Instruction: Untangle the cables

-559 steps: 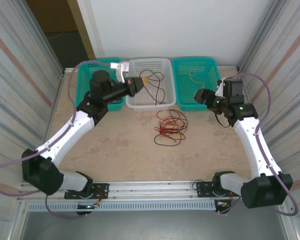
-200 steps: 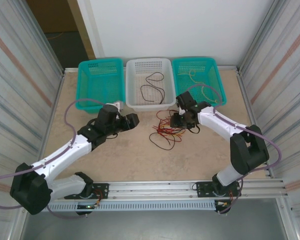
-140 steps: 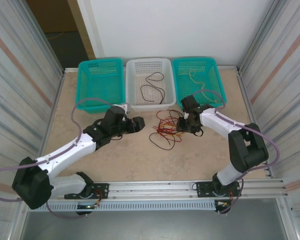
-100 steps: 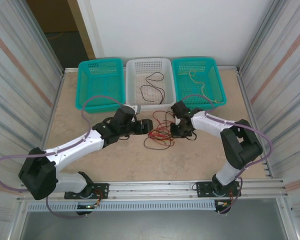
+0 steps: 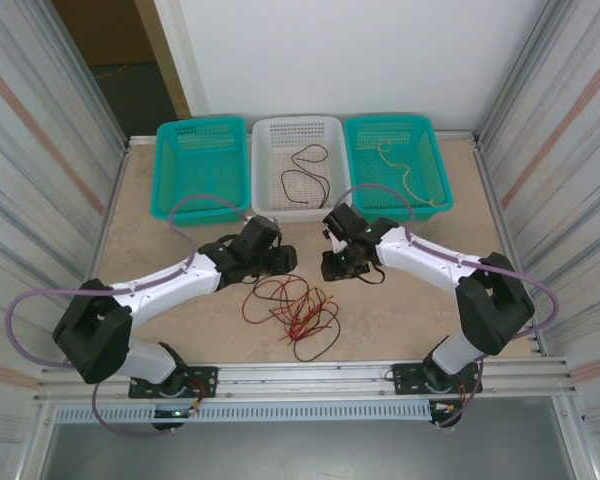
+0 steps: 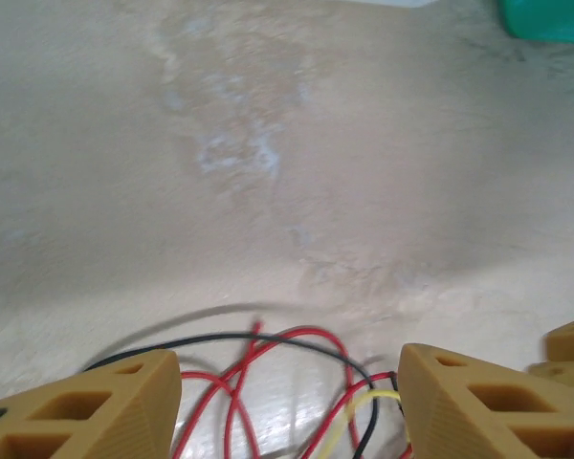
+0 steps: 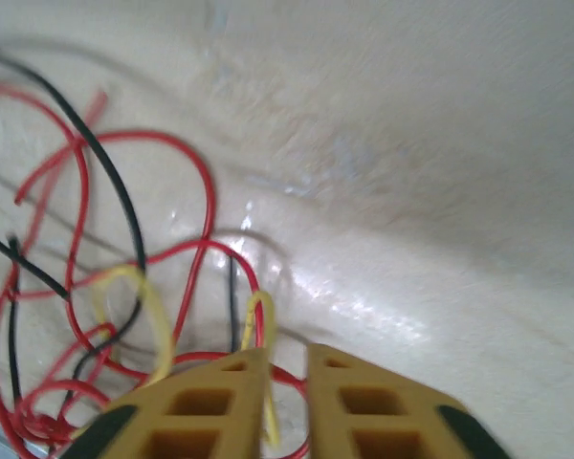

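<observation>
My gripper will pull, and the red cable will slide out and leave the black piece of cable behind, because the red loop lies wide and loose outside the tangle.
The cables lie as one loose tangle of red, black and yellow strands on the table, nearer than both grippers. My left gripper hovers just beyond the tangle with its jaws partly open. Red, black and yellow strands run across the gap between its fingers, touching neither. My right gripper faces it from the right. In the right wrist view the right gripper leaves a narrow gap. A yellow strand runs down into that gap beside the left finger, unpinched.
Three baskets line the far edge. The white middle one holds a black cable. The right teal basket holds a yellowish cable, and beside the white one on the left stands another teal basket. Corrugated walls flank both sides.
My left arm swung from the white basket down to the table middle. My right arm came in from the right basket. The tangle slid toward the near left.
</observation>
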